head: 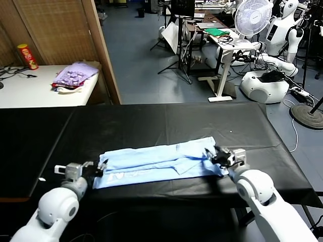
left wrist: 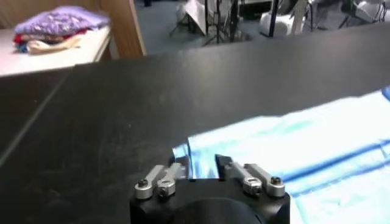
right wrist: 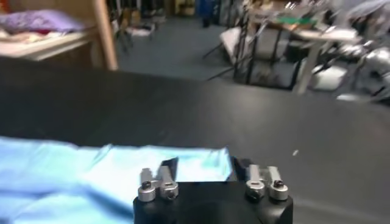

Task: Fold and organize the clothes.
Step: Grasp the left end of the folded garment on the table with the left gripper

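Note:
Next, my right gripper grabs the T-shirt's opposite end and helps level the T-shirt before the folding, because the pale blue T-shirt lies at a slant with its lettered end closer to me.
The pale blue T-shirt lies as a long flat strip across the near part of the black table, with white lettering near its left end. My left gripper is at the shirt's left end, open, with the cloth's edge lying between its spread fingers. My right gripper is at the shirt's right end, also open, and the blue cloth shows between its fingers. Neither gripper is closed on the fabric.
A lavender cloth pile and a red can sit on a white table at the back left, beside a wooden partition. Desks, a fan and another white robot stand beyond the table's far right.

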Robot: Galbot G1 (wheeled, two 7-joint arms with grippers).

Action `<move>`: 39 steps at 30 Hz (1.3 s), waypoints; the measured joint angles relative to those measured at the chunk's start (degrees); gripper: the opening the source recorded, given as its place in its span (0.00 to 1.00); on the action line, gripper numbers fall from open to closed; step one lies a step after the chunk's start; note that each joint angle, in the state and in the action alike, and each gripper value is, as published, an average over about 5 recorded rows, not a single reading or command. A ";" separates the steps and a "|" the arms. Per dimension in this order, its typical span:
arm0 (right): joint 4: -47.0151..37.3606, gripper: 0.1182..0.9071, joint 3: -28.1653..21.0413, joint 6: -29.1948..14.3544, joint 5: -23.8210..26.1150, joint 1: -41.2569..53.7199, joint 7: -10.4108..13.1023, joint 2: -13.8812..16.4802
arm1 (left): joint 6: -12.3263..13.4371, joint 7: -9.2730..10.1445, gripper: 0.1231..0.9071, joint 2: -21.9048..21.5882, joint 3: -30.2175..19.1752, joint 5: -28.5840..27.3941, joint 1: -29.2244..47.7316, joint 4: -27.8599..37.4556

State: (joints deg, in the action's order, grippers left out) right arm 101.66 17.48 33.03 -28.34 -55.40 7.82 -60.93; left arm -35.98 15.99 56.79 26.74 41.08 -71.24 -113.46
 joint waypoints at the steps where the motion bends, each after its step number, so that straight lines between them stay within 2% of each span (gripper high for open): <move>1: -1.24 0.86 -0.30 -0.22 0.05 0.68 0.02 -0.56 | 0.11 0.38 0.81 0.41 -0.25 1.06 0.87 0.91; 4: -4.63 0.85 -0.89 -0.77 -0.05 2.34 0.22 -2.07 | 0.07 0.75 0.85 1.86 -0.99 3.01 3.39 3.86; 6: -6.53 0.80 -1.06 -1.12 -0.24 3.12 0.33 -2.90 | -0.13 0.64 0.86 2.91 -1.41 3.52 4.62 5.78; 8: -8.10 0.72 -1.13 -1.43 -0.42 3.69 0.37 -3.63 | -0.33 0.34 0.85 3.80 -1.70 3.81 5.40 7.37; 10: -9.42 0.62 -1.12 -1.87 -0.51 4.04 0.50 -4.31 | -0.44 -0.12 0.79 4.34 -1.81 3.92 5.80 8.45; 15: -11.71 0.27 -1.10 -4.03 -0.12 3.98 1.60 -5.97 | -0.13 -0.84 0.50 4.87 -1.78 2.99 5.99 9.56; 18: -12.64 0.08 -1.25 -6.86 1.53 3.56 3.66 -7.07 | 1.84 -2.33 0.28 5.52 -1.97 0.00 5.79 10.21; 21: -13.25 0.02 -1.37 -10.26 3.62 3.05 6.01 -8.38 | 5.74 -4.25 0.08 6.45 -2.51 -5.80 5.82 11.21; 23: -13.38 0.03 -1.37 -12.16 4.57 2.66 6.80 -9.27 | 8.75 -5.01 0.03 7.20 -2.82 -10.88 6.19 12.11; 26: -13.18 0.02 -1.27 -13.72 5.26 2.08 6.49 -10.03 | 11.95 -5.49 0.03 8.39 -3.25 -17.32 7.02 13.63; 29: -12.35 0.06 -1.01 -13.83 5.36 1.45 5.03 -9.88 | 13.00 -5.50 0.03 9.28 -3.65 -20.26 8.04 15.12; 31: -11.38 0.16 -0.76 -13.58 5.41 0.88 3.78 -9.37 | 13.26 -5.48 0.05 9.49 -3.74 -20.74 8.68 15.69; 34: -9.28 0.37 -0.19 -13.19 5.42 -0.28 2.44 -8.20 | 13.36 -5.48 0.20 9.18 -3.65 -20.42 9.15 15.74; 39: -5.50 0.70 0.84 -12.21 4.17 -2.31 1.38 -6.27 | 12.55 -5.15 0.56 8.01 -2.76 -17.81 8.53 14.46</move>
State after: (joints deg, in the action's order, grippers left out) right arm 96.16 18.32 20.81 -24.17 -57.71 9.19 -67.20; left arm -23.43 10.84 64.79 23.98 23.28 -62.70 -99.00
